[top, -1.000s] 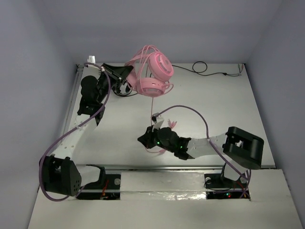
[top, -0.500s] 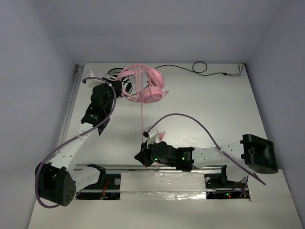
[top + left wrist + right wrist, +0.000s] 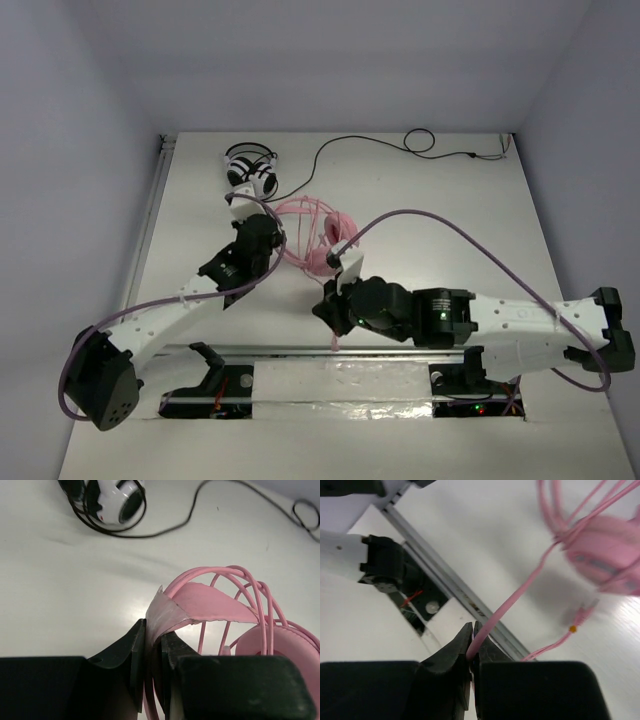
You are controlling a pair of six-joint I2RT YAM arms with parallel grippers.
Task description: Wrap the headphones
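Observation:
The pink cable (image 3: pixel 524 586) is pulled tight to the earcups, so my right gripper should keep going around them and let go of the cable on the side opposite my left gripper.
The pink headphones (image 3: pixel 318 236) hang near the table's middle, with loops of thin pink cable over the headband. My left gripper (image 3: pixel 281 240) is shut on the pink headband (image 3: pixel 200 605), which is pinched flat between its jaws; one round earcup (image 3: pixel 282 647) shows to the right of it. My right gripper (image 3: pixel 332 308) sits just in front of the headphones, shut on the pink cable (image 3: pixel 520 592), which runs taut from its jaws up to the blurred earcup (image 3: pixel 605 565). The cable's loose end (image 3: pixel 555 642) trails below.
Smaller black-and-white headphones (image 3: pixel 250 167) lie at the back left, their black cable (image 3: pixel 425 143) running along the far edge. A metal rail (image 3: pixel 455 587) marks the table's near edge, right under the right gripper. Walls close in on the left, back and right.
The left arm has pulled toward the near edge, carrying the pink headphones from the far back to mid-table. The black-and-white headphones are now uncovered. The right arm has risen.

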